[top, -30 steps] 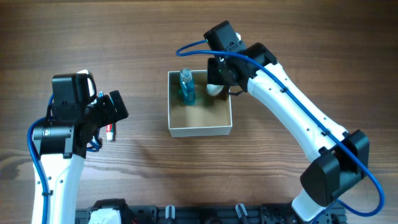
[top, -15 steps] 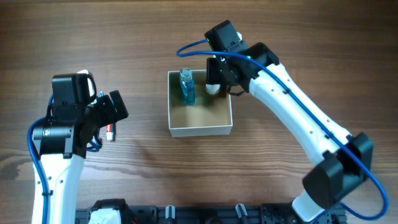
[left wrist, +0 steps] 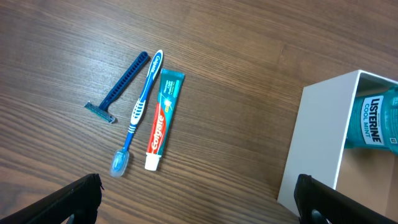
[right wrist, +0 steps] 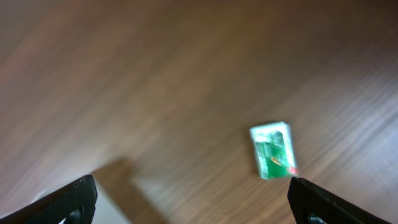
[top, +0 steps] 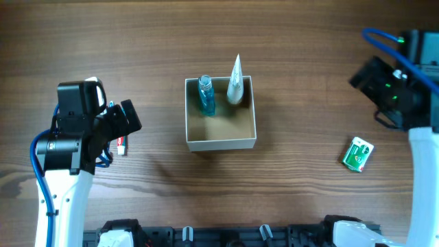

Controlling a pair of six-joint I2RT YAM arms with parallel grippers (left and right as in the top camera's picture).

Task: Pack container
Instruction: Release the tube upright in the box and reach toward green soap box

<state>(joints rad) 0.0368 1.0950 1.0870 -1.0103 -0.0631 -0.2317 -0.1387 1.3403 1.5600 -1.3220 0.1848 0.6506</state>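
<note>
The green packet [top: 358, 154] lies apart from its neighbours, and its long sides [top: 366, 158] face the open fingers of my right gripper. I should go down next until the fingers are on both sides of the green packet.
The container [top: 221, 143], a white-walled box with a brown inside, sits mid-table. A blue mouthwash bottle [top: 206, 96] lies in it at the far left. Beside it a white tube [top: 235, 82] leans on the far rim with its tip poking out over it. My right gripper [top: 372, 89] is far off at the right edge, open and empty. Its blurred wrist view shows a green packet [right wrist: 272, 149] on the wood beyond the open gripper [right wrist: 196, 205]. My left gripper [top: 127, 120] hovers left of the box, open [left wrist: 199, 205], with the box wall [left wrist: 317, 143] and the bottle [left wrist: 376, 121] at right.
A toothpaste tube [left wrist: 163, 118], a blue toothbrush [left wrist: 138, 112] and a blue razor [left wrist: 121, 84] lie side by side on the wood ahead of the left gripper. The green packet [top: 358, 154] lies at the right, below the right arm.
My right gripper opened and let go of the white tube in the container. The arm then swung away to the table's right edge. The left arm has not moved.
</note>
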